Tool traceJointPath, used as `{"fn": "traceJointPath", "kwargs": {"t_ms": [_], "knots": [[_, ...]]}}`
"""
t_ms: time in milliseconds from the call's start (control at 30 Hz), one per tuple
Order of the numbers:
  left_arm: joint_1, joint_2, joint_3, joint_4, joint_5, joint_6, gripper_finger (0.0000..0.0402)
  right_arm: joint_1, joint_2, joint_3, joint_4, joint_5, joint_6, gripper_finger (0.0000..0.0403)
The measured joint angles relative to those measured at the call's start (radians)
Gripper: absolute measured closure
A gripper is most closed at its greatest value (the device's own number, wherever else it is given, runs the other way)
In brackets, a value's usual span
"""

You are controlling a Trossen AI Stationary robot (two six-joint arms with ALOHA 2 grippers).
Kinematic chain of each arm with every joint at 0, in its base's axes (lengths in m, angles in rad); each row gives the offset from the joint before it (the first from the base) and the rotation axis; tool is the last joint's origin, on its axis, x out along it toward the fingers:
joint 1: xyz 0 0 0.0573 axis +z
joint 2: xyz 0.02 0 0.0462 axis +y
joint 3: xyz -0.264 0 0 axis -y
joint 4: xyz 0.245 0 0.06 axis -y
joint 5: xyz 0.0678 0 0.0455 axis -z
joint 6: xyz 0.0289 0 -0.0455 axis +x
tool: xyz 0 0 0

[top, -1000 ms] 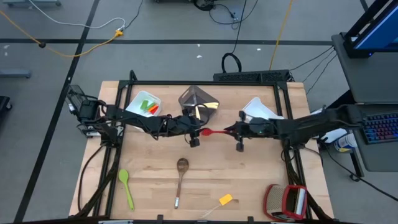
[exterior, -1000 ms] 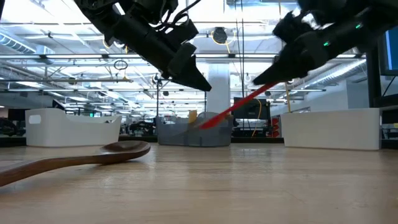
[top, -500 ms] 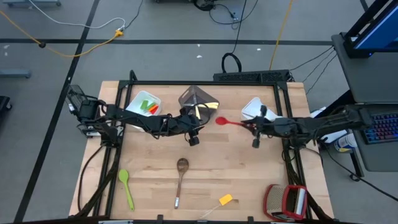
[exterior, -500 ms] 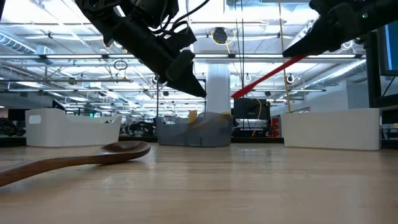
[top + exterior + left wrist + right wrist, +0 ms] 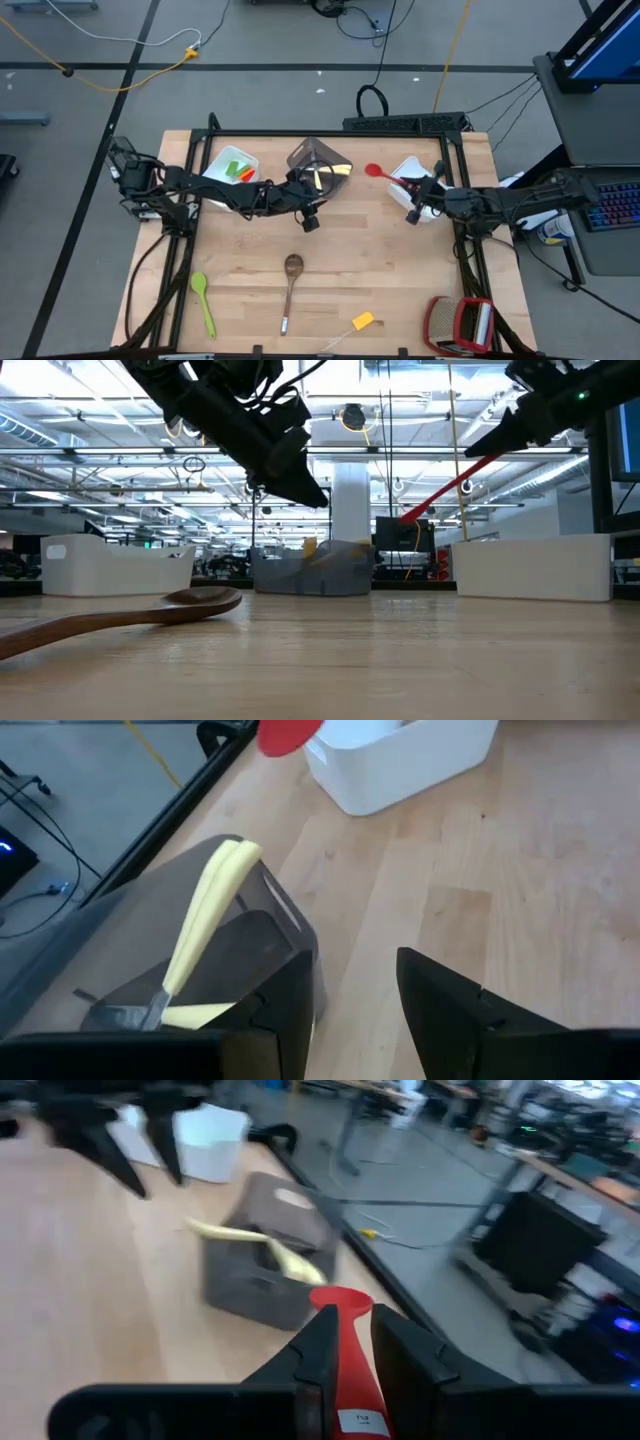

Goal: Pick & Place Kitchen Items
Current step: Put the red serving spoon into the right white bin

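The red spoon's bowl (image 5: 373,170) sticks out past the white bin's edge, so the robot's right gripper should swing back and tilt the spoon down over the bin's inside (image 5: 409,172) before it opens.
My right gripper (image 5: 410,192) is shut on a red spoon (image 5: 385,178). The spoon's round bowl (image 5: 373,171) hangs beside the white bin (image 5: 418,170) at the far right. At the table's middle my left gripper (image 5: 314,205) stands open with nothing between its fingers, just near of the grey bin (image 5: 318,160), which holds pale-handled knives (image 5: 205,910). A brown wooden spoon (image 5: 291,285), a green spoon (image 5: 203,300) and a small yellow piece (image 5: 362,321) lie flat on the near half of the table. My right gripper pinches the red spoon's handle (image 5: 352,1370) between its two fingers. The fingers lie along the handle, so the spoon sticks out forward past them, toward the table's far left. The spoon is lifted clear of the table and slants down, its bowl (image 5: 412,515) lowest.
A second white bin (image 5: 232,165) at the far left holds green and orange utensils. A bulky red-and-silver object (image 5: 460,325) sits at the near right corner. Bare wood lies between the bins and the loose utensils.
My right gripper has drawn back toward the table's right edge and risen, carrying the red spoon away from my left gripper. The spoon has swung from pointing left to pointing toward the far left, and its bowl has come beside the right white bin.
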Motion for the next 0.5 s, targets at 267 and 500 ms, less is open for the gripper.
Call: {"fn": "traceJointPath", "kwargs": {"t_ms": [267,500], "knots": [[0.008,0.0,0.0,-0.036,0.0,-0.03,0.0252,0.0,-0.096,0.008,-0.19,0.045,0.155,0.0354],[0.023,0.0,0.0,-0.042,-0.002,-0.031,0.0252,0.0,-0.114,0.139,-0.438,0.044,0.286,0.0354]]}}
